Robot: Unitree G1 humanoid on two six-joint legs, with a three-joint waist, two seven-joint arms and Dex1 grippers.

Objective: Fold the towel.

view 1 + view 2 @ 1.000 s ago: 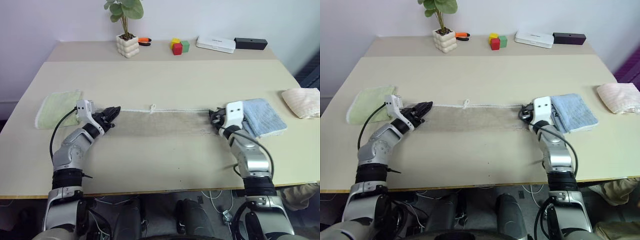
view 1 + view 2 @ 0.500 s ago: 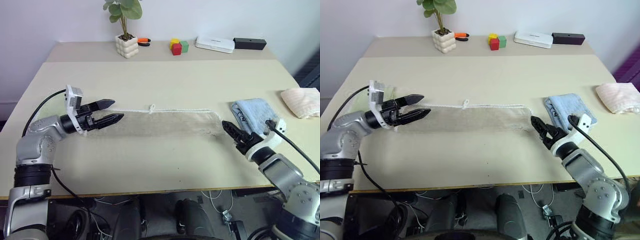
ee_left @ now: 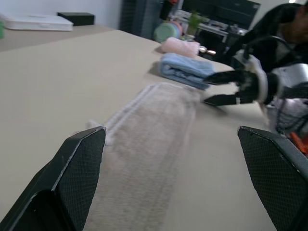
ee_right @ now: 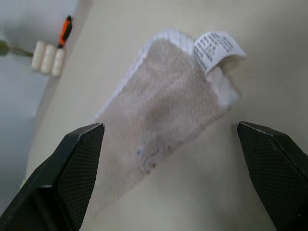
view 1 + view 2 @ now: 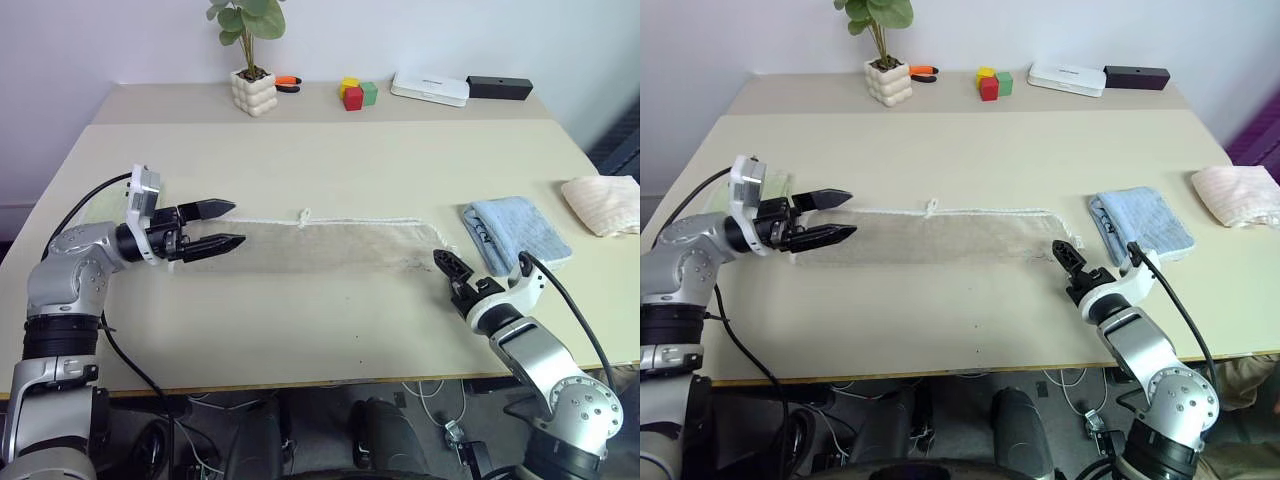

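My gripper will make the towel bend over itself in soft layers when I lift and carry it, because the towel's end (image 5: 420, 246) lies thin and limp.
The towel (image 5: 320, 245) lies flat across the middle of the table as a long beige strip, with white edging and a small white loop (image 5: 305, 215) on its far edge. My left gripper (image 5: 238, 223) hovers open well above the towel's left end, pointing along it, and holds nothing. My right gripper (image 5: 448, 270) is open and empty just off the towel's right end, on the near side. The right wrist view shows that end of the towel (image 4: 163, 96) with a white label (image 4: 216, 48) turned up. In the left wrist view the towel (image 3: 149, 139) runs toward the right gripper (image 3: 206, 89).
A folded light blue towel (image 5: 515, 232) lies right of the strip, with a cream-pink one (image 5: 605, 203) beyond it at the table's edge. A pale green towel (image 5: 100, 207) is mostly hidden behind my left arm. A potted plant (image 5: 254, 90), coloured blocks (image 5: 356, 94) and boxes (image 5: 430, 88) line the far edge.
Both grippers have opened and come off the towel's ends. The left one rose and turned to point along the strip. The right one drew back toward the near edge and rolled.
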